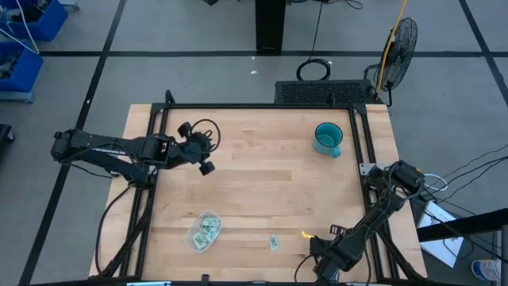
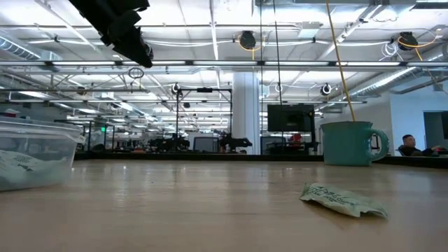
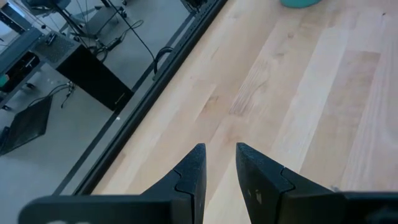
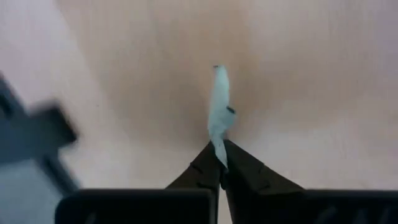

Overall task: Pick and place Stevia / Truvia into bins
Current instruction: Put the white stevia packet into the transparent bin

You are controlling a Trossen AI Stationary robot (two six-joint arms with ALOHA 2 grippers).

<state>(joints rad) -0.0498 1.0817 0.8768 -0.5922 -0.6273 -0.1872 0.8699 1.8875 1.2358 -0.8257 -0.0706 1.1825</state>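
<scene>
The sachet's loose end [image 4: 220,84] sticks out past my fingers, so I keep moving my right gripper to the open tub [image 1: 205,231] and let go over the sachets inside.
My right gripper [image 1: 312,240] is near the table's near edge, right of the middle, shut on a pale green and white sachet [image 4: 219,109] that shows edge-on in its wrist view. Another sachet [image 1: 274,241] lies flat on the table just to its left and also shows in the low view [image 2: 343,199]. The see-through tub [image 1: 204,231] stands further left with several sachets inside; the low view shows its wall [image 2: 35,157]. My left gripper [image 1: 208,167] hangs above the table's left half, slightly open and empty [image 3: 221,165]. My right gripper pinches the sachet by its near end [image 4: 219,148] between its two fingertips. The sachet sticks out past the fingertips, edge-on and a little twisted. Whether its far end touches the table, I cannot tell.
A teal mug [image 1: 328,139] stands at the far right of the table and shows in the low view [image 2: 350,143]. Black frame rails [image 1: 147,191] run along the table's left and right sides. Bare wood lies between the tub and the mug.
</scene>
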